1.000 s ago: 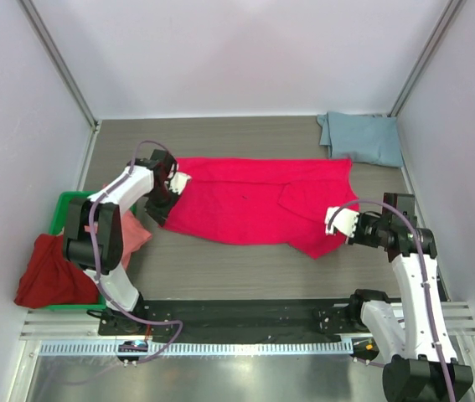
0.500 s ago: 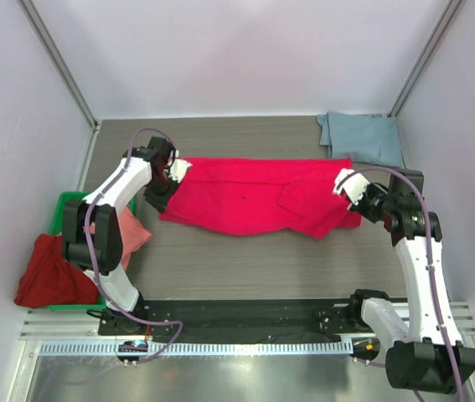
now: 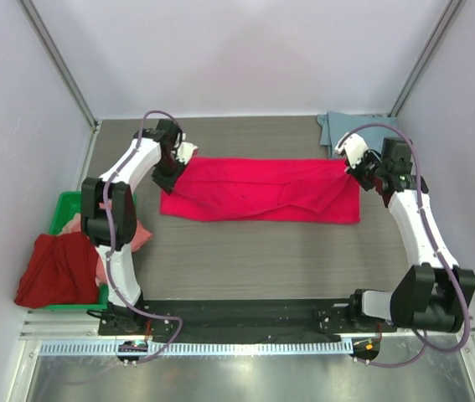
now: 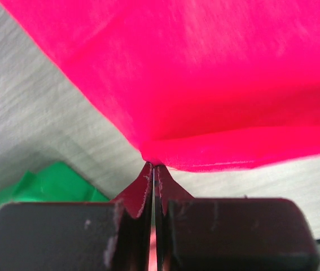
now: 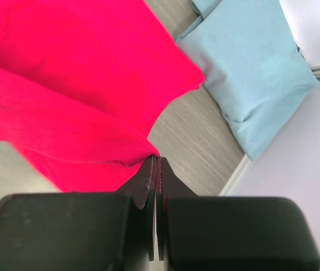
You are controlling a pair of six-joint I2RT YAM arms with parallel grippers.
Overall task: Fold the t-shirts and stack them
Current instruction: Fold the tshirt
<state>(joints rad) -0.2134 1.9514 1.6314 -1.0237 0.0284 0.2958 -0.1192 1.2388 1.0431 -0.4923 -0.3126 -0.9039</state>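
Observation:
The crimson-pink t-shirt's lifted flap [image 3: 258, 199] is stretched over its lower layer. My right gripper should go on toward the t-shirt's far edge [image 3: 327, 161] and release the flap's corner there.
A bright crimson-pink t-shirt [image 3: 262, 191] lies folded lengthwise into a long band across the middle of the table. My left gripper [image 3: 172, 165] is shut on its lifted near left corner [image 4: 154, 161], and my right gripper [image 3: 348, 165] is shut on its lifted near right corner [image 5: 151, 152]. A dusty blue-grey t-shirt [image 3: 363, 136] lies folded at the far right corner, also in the right wrist view [image 5: 250, 68]. A dark red t-shirt [image 3: 53, 270] hangs over the near left, and a salmon pink t-shirt [image 3: 132, 234] sits beside it.
A green plastic bin [image 3: 63, 206] stands at the left edge under the dark red and salmon cloth. White walls enclose the table on three sides. The arm bases are bolted on a black rail [image 3: 245, 314] at the near edge.
Both grippers have carried the near edge of the crimson-pink shirt away from the bases toward the far edge, folding it from a broad spread into a narrow band.

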